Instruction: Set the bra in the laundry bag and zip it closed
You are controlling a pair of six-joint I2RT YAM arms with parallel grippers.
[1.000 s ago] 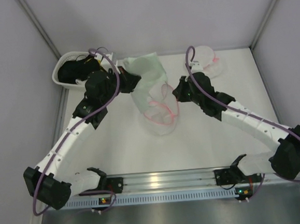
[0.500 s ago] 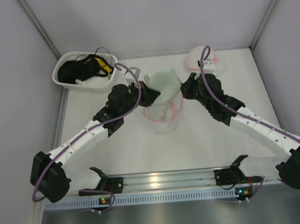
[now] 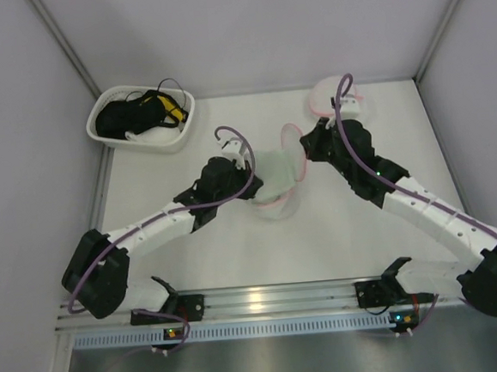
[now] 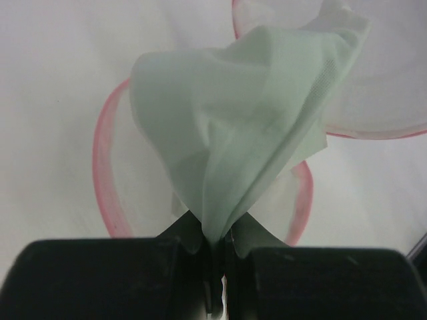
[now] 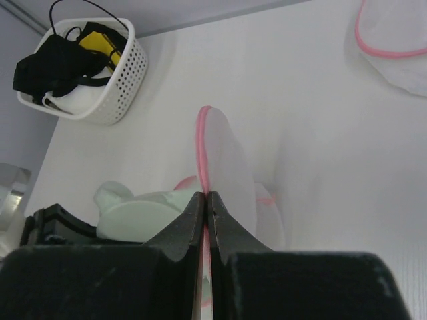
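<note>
Next, my right gripper pulls the lid back (image 3: 291,138) while my left gripper drops the bra inside, since the bra's end (image 3: 291,167) extends over the bag's rim to the lid.
The bra (image 4: 247,127), a pale greenish-white fabric, hangs bunched from my left gripper (image 4: 217,237), which is shut on it. In the top view the bra (image 3: 274,165) sits over the open lower half of the laundry bag (image 3: 276,208), with my left gripper (image 3: 253,184) at its left. The bag's pink zipper ring (image 4: 100,173) curves around beneath the bra. My right gripper (image 5: 205,200) is shut on the pink rim of the bag's mesh lid (image 5: 230,160) and holds it upright. From above, the right gripper (image 3: 305,143) is at the bag's right.
A white oval basket (image 3: 140,117) with a black tangle and yellow bits stands at the back left; it also shows in the right wrist view (image 5: 80,73). A second round mesh pouch with a pink ring (image 3: 336,97) lies at the back right.
My left gripper has moved toward the near side and down, bringing the bra from high at the back into the open bag. The right gripper keeps holding the lid and has shifted slightly.
</note>
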